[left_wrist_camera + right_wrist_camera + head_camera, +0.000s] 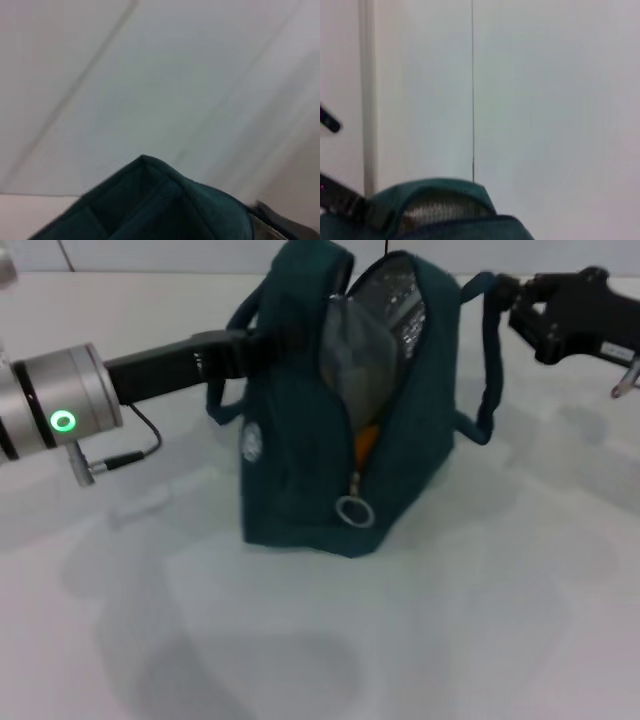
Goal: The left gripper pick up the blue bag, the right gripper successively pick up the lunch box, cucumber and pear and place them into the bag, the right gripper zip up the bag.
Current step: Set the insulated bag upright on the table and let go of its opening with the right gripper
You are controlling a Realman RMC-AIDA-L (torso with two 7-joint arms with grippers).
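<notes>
I should move the bag's sides closer together with my left gripper before my right gripper grabs the ring pull [355,511], because the blue bag's opening [372,345] is wide open above the zipper.
The blue bag [300,470] is held up off the table by both grippers with its top unzipped, showing silver lining. The zipper's ring pull [354,511] hangs low on the near end. An orange sliver of the pear [366,443] shows through the gap. The lunch box and cucumber are hidden. My left gripper [262,344] reaches in from the left and is shut on the bag's upper left side by its handle. My right gripper [512,306] is at the upper right, shut on the top of the bag's right handle loop [490,370]. The bag's top edge [165,200] fills the lower left wrist view, and the bag's top [440,197] also shows in the right wrist view.
A white table [480,620] spreads around the bag. A thin cable [135,445] dangles under the left wrist cuff. Pale wall panels fill both wrist views behind the bag.
</notes>
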